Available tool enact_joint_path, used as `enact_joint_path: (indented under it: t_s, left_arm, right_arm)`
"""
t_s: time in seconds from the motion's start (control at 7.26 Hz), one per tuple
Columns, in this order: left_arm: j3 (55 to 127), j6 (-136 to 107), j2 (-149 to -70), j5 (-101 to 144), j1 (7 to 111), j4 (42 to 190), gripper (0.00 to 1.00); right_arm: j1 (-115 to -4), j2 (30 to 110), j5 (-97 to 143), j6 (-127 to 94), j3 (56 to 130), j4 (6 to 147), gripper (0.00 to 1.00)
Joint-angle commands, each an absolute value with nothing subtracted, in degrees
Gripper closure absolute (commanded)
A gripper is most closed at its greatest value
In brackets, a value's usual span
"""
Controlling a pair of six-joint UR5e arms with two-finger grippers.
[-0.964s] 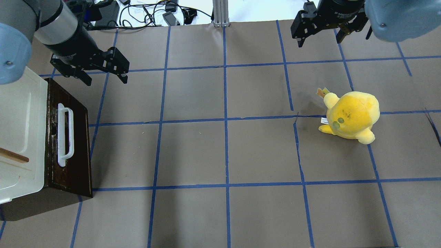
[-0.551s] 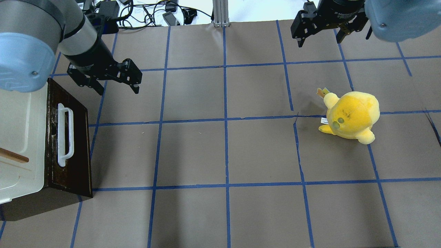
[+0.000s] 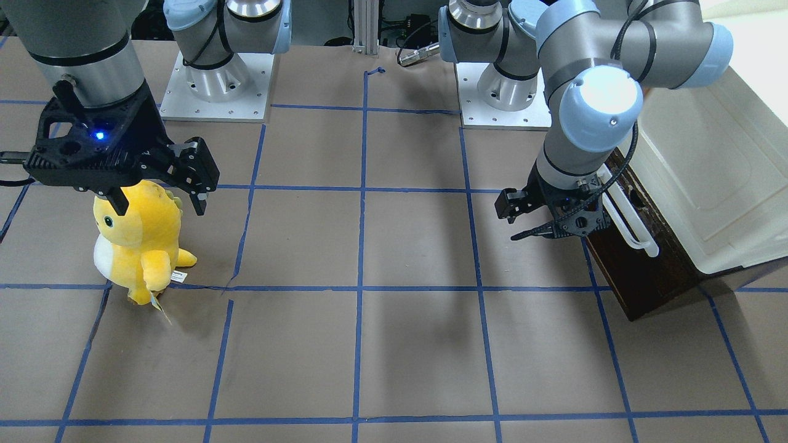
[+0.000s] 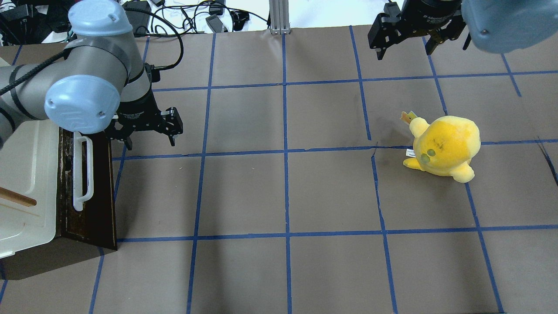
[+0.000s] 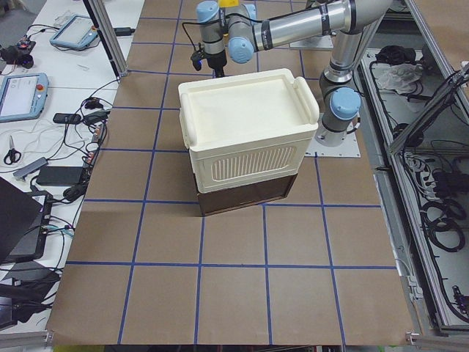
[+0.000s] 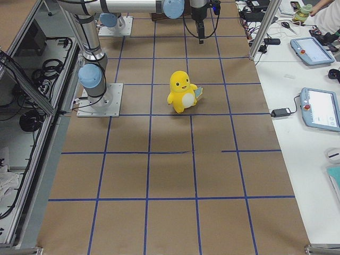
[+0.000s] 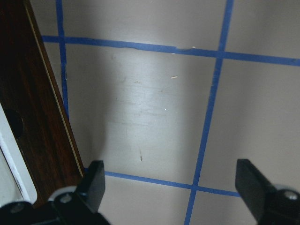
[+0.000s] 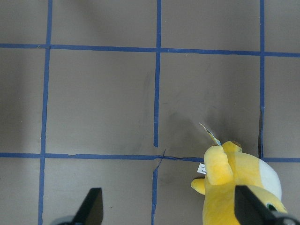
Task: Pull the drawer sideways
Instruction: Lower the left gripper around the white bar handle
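Note:
The drawer's long white bar handle [image 3: 628,220] points toward the middle of the table, so the drawer should slide straight out from under the cream-white plastic bin when the robot pulls.
The dark brown drawer [image 4: 98,192] sits under a cream-white plastic bin at the table's left edge. Its long white bar handle [image 4: 83,172] faces the table's middle. The drawer also shows in the front view [image 3: 640,277] and at the left of the left wrist view [image 7: 33,108]. My left gripper [image 4: 150,141] is open and empty, low over the table, just out from the far end of the drawer front [image 3: 523,224] [image 7: 171,187]. My right gripper [image 4: 403,52] is open and empty, raised at the far right [image 3: 160,206] [image 8: 168,206].
A yellow plush toy [image 4: 444,146] stands on the right half of the table, below the right gripper in the front view [image 3: 138,246] and in the right wrist view [image 8: 239,187]. The table is brown paper with blue tape lines [image 4: 285,152].
My left arm has swung nearer and to the right, lowering its open gripper beside the far end of the drawer front. The right arm, the drawer and the plush have not moved.

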State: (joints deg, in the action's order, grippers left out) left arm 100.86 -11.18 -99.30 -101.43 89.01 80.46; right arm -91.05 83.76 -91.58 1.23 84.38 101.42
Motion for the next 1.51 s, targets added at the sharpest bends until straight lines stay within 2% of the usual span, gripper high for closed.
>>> enact_joint_path:
  t_s: [0.0,0.55,1.38]
  left_arm:
    - [102.56,-19.22,-104.3,-112.02,91.57,80.77,0.0]
    - [104.59,-19.17,-108.27,-130.67,93.34,83.22,0.0]
    - [104.68,-24.42,-111.53,-153.47,95.71,96.74,0.0]
  right_arm:
    - [-91.05,83.76,-91.58,1.23,84.37,101.43,0.0]
    - [-91.05,83.76,-91.58,1.23,84.37,101.43,0.0]
    - [-91.05,83.76,-91.58,1.23,84.37,101.43,0.0]
